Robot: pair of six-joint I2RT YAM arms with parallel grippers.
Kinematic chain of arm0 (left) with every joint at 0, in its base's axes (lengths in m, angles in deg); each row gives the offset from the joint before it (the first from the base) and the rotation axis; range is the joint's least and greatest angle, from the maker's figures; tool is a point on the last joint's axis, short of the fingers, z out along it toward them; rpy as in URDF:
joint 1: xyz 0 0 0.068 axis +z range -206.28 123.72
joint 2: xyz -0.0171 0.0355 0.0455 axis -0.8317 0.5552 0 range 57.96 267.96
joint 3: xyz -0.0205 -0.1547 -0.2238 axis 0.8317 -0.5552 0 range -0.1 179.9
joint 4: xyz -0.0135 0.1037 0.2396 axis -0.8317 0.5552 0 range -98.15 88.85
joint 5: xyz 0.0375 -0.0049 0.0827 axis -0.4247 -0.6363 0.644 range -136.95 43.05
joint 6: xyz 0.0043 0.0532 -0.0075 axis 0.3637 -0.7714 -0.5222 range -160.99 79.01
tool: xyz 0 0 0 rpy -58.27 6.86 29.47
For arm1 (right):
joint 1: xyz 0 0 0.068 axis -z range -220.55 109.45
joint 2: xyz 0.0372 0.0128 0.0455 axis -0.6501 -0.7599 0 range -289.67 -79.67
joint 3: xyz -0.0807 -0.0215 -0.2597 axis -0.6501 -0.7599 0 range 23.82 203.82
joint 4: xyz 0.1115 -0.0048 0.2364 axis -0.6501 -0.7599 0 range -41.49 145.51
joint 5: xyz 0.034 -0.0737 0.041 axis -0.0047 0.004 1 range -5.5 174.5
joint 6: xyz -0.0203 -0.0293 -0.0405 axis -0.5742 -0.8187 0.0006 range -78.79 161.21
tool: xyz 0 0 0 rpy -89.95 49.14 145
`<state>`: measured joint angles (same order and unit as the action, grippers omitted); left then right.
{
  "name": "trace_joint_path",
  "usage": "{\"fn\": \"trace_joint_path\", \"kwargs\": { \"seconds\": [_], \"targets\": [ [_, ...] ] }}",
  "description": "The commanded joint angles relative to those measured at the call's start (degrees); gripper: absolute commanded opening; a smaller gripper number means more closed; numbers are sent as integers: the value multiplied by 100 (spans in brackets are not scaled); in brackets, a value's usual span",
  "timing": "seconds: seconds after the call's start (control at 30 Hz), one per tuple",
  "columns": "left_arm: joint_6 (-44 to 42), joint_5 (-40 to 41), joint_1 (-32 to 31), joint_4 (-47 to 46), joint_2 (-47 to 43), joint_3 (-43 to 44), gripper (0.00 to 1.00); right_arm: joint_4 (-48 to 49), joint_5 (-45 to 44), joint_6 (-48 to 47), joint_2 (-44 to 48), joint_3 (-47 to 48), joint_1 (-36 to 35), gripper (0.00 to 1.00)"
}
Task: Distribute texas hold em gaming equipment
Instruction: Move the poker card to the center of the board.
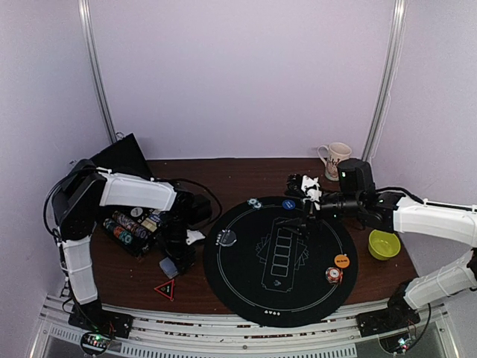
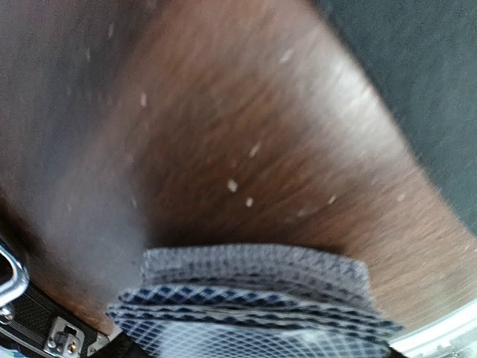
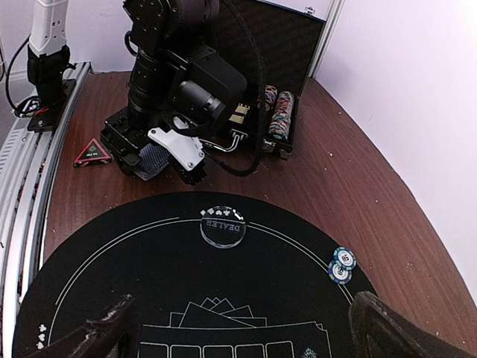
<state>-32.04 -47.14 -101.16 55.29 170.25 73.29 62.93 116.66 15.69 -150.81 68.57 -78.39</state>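
Note:
The playing cards in my left gripper are spread into uneven layers (image 2: 255, 287). Next, my left gripper opens and then closes squarely on the stack (image 1: 169, 267) before it lifts the stack.
A stack of grey-blue-backed playing cards (image 2: 253, 298) fills the bottom of the left wrist view, just above the brown table. My left gripper (image 1: 179, 255) is shut on this stack, left of the round black mat (image 1: 246, 298). The cards (image 3: 151, 159) also show between its fingers in the right wrist view. On the mat lie a clear dealer button (image 3: 221, 226), two blue-edged chips (image 3: 341, 264), a blue button (image 1: 288, 203), an orange button (image 1: 341, 261) and a red-and-white chip (image 1: 333, 274). My right gripper (image 1: 302, 186) hovers open over the mat's far side, empty.
An open black case (image 1: 130, 227) with rows of chips (image 3: 276, 112) stands at the left, behind my left arm. A red triangle (image 1: 165, 289) lies near the front edge. A green bowl (image 1: 384, 244) sits right of the mat and a patterned mug (image 1: 335, 159) at the back.

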Motion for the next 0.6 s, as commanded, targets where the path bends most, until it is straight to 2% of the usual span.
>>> {"fn": "trace_joint_path", "kwargs": {
  "seconds": [0.0,0.17,0.3,0.37,0.43,0.57],
  "targets": [
    [-333,-122,-67,-1133,295,86,76,-124,-117,-67,137,154,-11,100],
    [-484,-112,-65,-1208,-220,-590,89,-171,-119,-98,110,209,-17,100],
    [-449,-279,-57,-1198,-217,-744,93,-170,-88,-95,54,253,-13,100],
    [-311,-119,-45,-1203,-272,-795,95,-246,-71,-94,31,315,-12,100],
    [-183,-160,76,-1207,-389,-906,94,-298,-70,-109,44,332,-10,100],
    [26,-192,442,-1198,-560,-1274,87,-244,-63,-137,95,305,-9,100]
  ]
}}
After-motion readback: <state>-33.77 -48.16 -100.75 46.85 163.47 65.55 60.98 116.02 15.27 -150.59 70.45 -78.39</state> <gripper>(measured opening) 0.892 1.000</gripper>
